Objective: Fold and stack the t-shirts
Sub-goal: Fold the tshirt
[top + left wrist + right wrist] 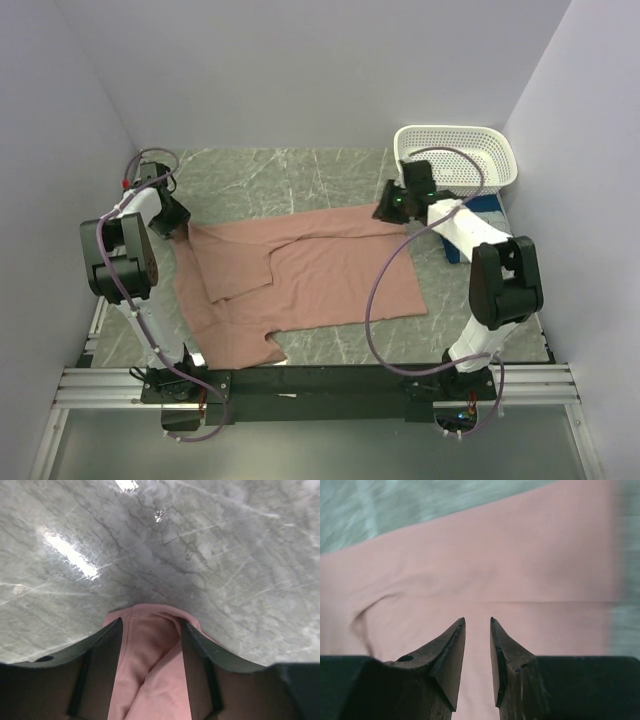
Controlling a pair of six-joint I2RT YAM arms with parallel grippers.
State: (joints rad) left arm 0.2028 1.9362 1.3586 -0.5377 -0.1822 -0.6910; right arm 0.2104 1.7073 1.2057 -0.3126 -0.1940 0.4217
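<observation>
Next, my left gripper should press on the t-shirt's folded-over part (236, 270) and slide the t-shirt forward before folding, since the t-shirt's near sleeve (243, 352) reaches the table's front edge.
The dusty-pink t-shirt (320, 270) lies flat on the marble table, plain side up, with one sleeve part folded over its middle. My left gripper (180, 225) is low at the shirt's far left corner. In the left wrist view it (151, 622) is open, with a loose ridge of pink cloth (150, 665) lying between the jaws. My right gripper (385, 212) hovers over the far right corner. In the right wrist view it (477, 619) is open a little above smooth pink cloth (485, 565), gripping nothing. A blue patch (490, 205), perhaps the other t-shirt, shows below the basket.
A white perforated basket (455, 150) stands at the back right, close behind the right arm. Grey walls close in the table on three sides. Bare marble (270, 175) lies beyond the shirt's far edge, and the shirt's near sleeve reaches the table's front edge.
</observation>
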